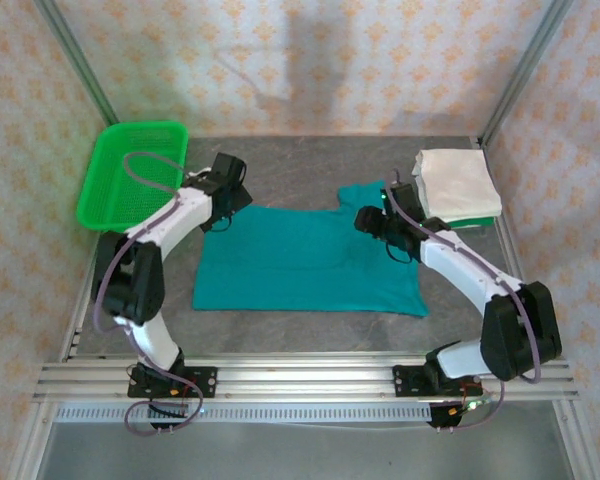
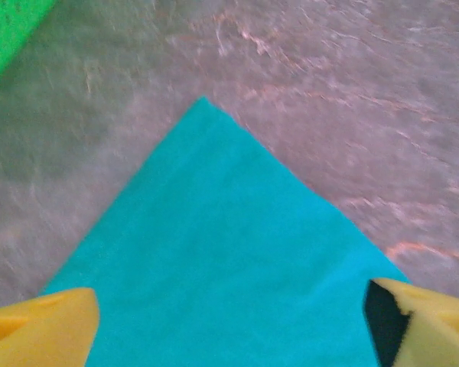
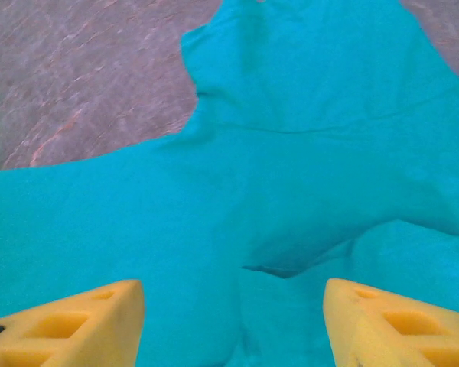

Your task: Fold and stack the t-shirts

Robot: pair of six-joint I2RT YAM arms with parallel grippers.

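My gripper is about to carry the back corner of the teal t-shirt point(image 1: 290, 245) nearer. The cloth lies spread out on the table, so the t-shirt should fold over itself and its near edge point(image 1: 300, 308) should stay put.
A teal t-shirt point(image 1: 305, 262) lies spread flat in the middle of the grey table, one sleeve pointing to the back right. My left gripper point(image 1: 223, 205) hovers open over its back left corner; in the left wrist view that corner of the teal t-shirt point(image 2: 214, 252) sits between the yellow fingertips point(image 2: 42, 329). My right gripper point(image 1: 388, 228) is open above the sleeve area, the teal cloth point(image 3: 291, 153) rumpled between its fingertips point(image 3: 76, 325). Folded white shirts point(image 1: 457, 180) are stacked at the back right on a green one point(image 1: 477, 220).
A green plastic mesh basket point(image 1: 132, 172) stands at the back left, its corner visible as the basket point(image 2: 8, 30) in the left wrist view. Metal frame posts and patterned walls surround the table point(image 1: 300, 165). An aluminium rail runs along the near edge.
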